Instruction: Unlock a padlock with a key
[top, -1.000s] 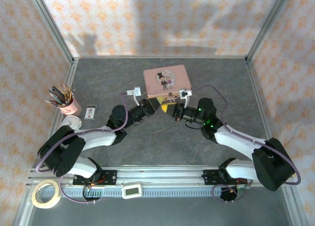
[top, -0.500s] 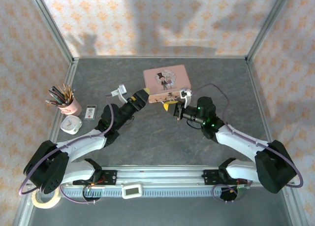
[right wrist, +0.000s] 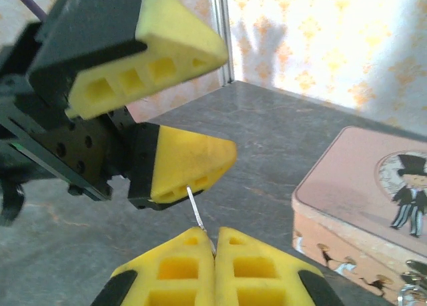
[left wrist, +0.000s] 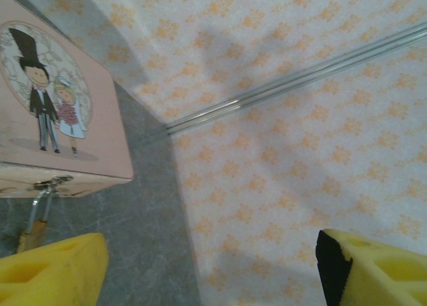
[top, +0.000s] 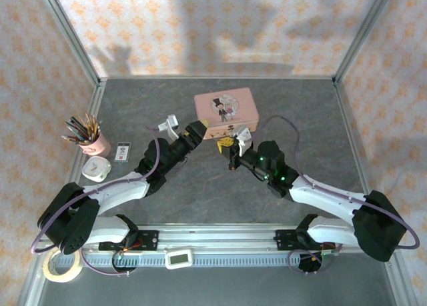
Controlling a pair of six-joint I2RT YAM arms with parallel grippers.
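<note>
The key's slanted blade (right wrist: 195,209) points at my left gripper's lower finger, so my right gripper should turn the blade into the open gap before retaking the key.
The small brass padlock (left wrist: 31,234) hangs by its thin silvery shackle from the clasp on the front of the pink picture tin (top: 225,108), at the lower left of the left wrist view. My right gripper (right wrist: 214,245) is shut on the key (right wrist: 197,213), whose thin silver blade sticks out between the yellow fingers. The blade tip points at the lower finger (right wrist: 190,161) of my left gripper (right wrist: 175,106); I cannot tell if they touch. The left gripper (left wrist: 212,273) stands open with nothing between its fingers, close to the tin's front left corner (top: 195,131). The right gripper (top: 229,146) sits just in front of the tin.
A pink cup of pencils (top: 90,137), a small card (top: 123,151) and a white round clock (top: 97,167) stand at the left. A tape roll (top: 61,263) and a white device (top: 179,258) lie by the near rail. Patterned walls close three sides.
The left arm has drawn back to the left, away from the right gripper, and its jaws widened, then narrowed slightly. The right gripper has turned with the key, almost on the spot.
</note>
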